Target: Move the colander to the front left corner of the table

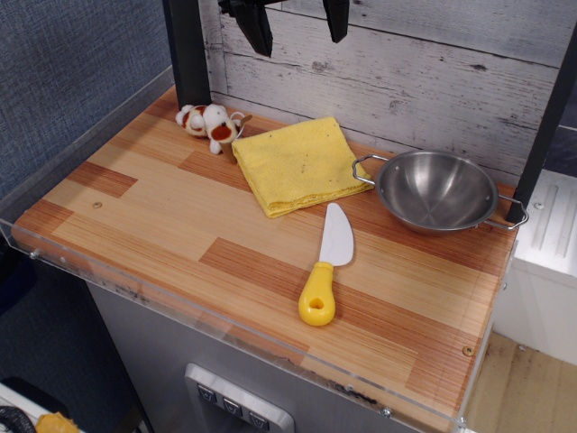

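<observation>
My gripper will make the steel bowl [436, 191] tip with its far side low when I lift it, because the wide bowl reaches far out from the one spot [362, 169] on the rim where I will hold it.
The colander [437, 190] is a shiny round steel bowl with two thin wire loop handles. It sits upright at the back right of the striped wood table [162, 212], just right of the yellow cloth. My gripper [297, 23] hangs high at the top of the view, above the back edge of the table and well up and left of the colander. Its two dark fingers [257, 27] are spread apart and hold nothing.
A folded yellow cloth [296, 164] lies at the back middle. A small white and brown plush toy [210, 124] lies at the back left. A toy knife [326, 265] with a yellow handle lies in the middle right. A black post [187, 50] stands at the back left.
</observation>
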Robot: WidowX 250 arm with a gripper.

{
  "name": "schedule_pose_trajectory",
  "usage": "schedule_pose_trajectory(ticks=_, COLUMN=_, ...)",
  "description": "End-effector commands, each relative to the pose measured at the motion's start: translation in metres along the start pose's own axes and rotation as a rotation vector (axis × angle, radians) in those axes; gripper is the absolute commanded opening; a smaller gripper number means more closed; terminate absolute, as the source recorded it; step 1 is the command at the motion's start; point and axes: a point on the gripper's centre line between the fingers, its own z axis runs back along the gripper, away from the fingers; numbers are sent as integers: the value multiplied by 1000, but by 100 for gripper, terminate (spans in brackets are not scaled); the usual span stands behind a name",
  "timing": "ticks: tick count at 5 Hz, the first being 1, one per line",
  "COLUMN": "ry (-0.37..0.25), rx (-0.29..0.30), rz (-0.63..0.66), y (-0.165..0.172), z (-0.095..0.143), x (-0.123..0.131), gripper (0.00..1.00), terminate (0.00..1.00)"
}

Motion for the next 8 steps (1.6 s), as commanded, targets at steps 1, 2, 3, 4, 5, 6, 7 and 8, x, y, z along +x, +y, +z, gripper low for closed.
schedule_pose_trajectory(ticks=1, ry=0, rx=0, rz=0, y=0, z=0, x=0, gripper=100, terminate=0)
schedule_pose_trajectory(ticks=2, ry=-9, rx=13, rz=59, y=-13, z=-15, x=-26, gripper=100, terminate=0)
schedule_pose_trajectory(ticks=3, ry=-17, rx=-13, rz=69, y=-28, z=-29, x=-51, gripper=100, terminate=0)
schedule_pose_trajectory(ticks=4, ry=-50, rx=-44, rz=70, y=-38, z=-42, x=-75, gripper=100, terminate=0)
schedule_pose_trajectory(ticks=5, ry=-42, rx=-79, rz=70, y=-45, z=-52, x=-96, gripper=100, terminate=0)
schedule_pose_trajectory(ticks=6, ry=-44, rx=-107, rz=87, y=-51, z=-64, x=-107, gripper=100, terminate=0)
schedule_pose_trajectory(ticks=7, ry=-35, rx=-123, rz=93, y=-57, z=-71, x=-105, gripper=100, terminate=0)
schedule_pose_trajectory(ticks=8, ry=-32, rx=-118, rz=129, y=-55, z=-76, x=-101, gripper=100, terminate=0)
